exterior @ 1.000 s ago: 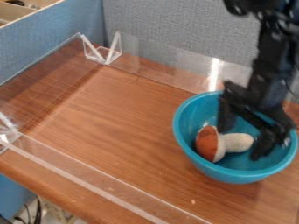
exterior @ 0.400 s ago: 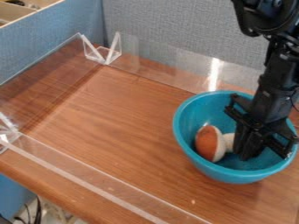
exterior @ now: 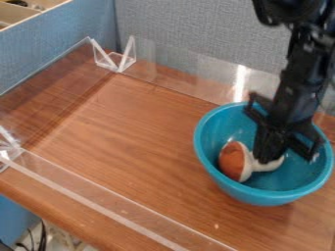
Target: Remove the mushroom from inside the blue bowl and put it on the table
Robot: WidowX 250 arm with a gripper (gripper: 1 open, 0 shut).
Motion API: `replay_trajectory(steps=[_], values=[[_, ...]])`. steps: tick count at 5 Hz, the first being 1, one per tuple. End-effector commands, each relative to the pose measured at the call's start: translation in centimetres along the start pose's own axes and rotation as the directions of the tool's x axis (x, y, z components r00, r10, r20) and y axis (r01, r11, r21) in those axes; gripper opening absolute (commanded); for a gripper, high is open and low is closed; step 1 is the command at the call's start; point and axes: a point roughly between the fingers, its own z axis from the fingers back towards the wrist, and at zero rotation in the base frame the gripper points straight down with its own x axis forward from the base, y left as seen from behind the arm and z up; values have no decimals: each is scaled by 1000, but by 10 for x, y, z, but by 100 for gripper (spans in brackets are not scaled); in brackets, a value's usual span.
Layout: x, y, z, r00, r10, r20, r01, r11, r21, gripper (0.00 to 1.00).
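The far edge of the mushroom's stem (exterior: pixel 272 157) is only shallowly between my gripper's fingers, so I should open them, rise clear and reach deeper around the stem (exterior: pixel 254 165) next to the mushroom's cap.
The blue bowl (exterior: pixel 261 192) stands on the table (exterior: pixel 131 137) at the right side. Inside it the mushroom (exterior: pixel 234 160) lies tilted, its orange-brown cap to the left and its cream stem running right under the fingers. My black gripper (exterior: pixel 269 157) reaches straight down into the bowl and is shut, but has slipped off the mushroom's stem. The fingers hide most of the stem. The mushroom still looks low inside the bowl, close to its floor.
Low clear acrylic walls (exterior: pixel 78 186) line the table's edges, with a clear bracket (exterior: pixel 118 54) at the back left corner. A blue partition (exterior: pixel 53 49) stands behind the left side. Bare wood stretches left of the bowl.
The fingers, wide apart a second ago, have come together without holding the mushroom's stem. The gripper has shifted slightly up and left inside the bowl.
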Motion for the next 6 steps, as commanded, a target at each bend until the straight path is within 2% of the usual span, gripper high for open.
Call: replay_trajectory(steps=[1,2,3,4,5,6], values=[[0,10,50,992,15,124,-18,999,27,0],[-2,12,56,990,20,136,-25,999,37,100],[-5,13,56,990,22,142,-28,999,40,100],[-6,15,52,989,25,142,-31,999,41,0],[-7,16,46,990,27,136,-33,999,41,0],[-8,15,46,989,25,144,-31,999,44,100]])
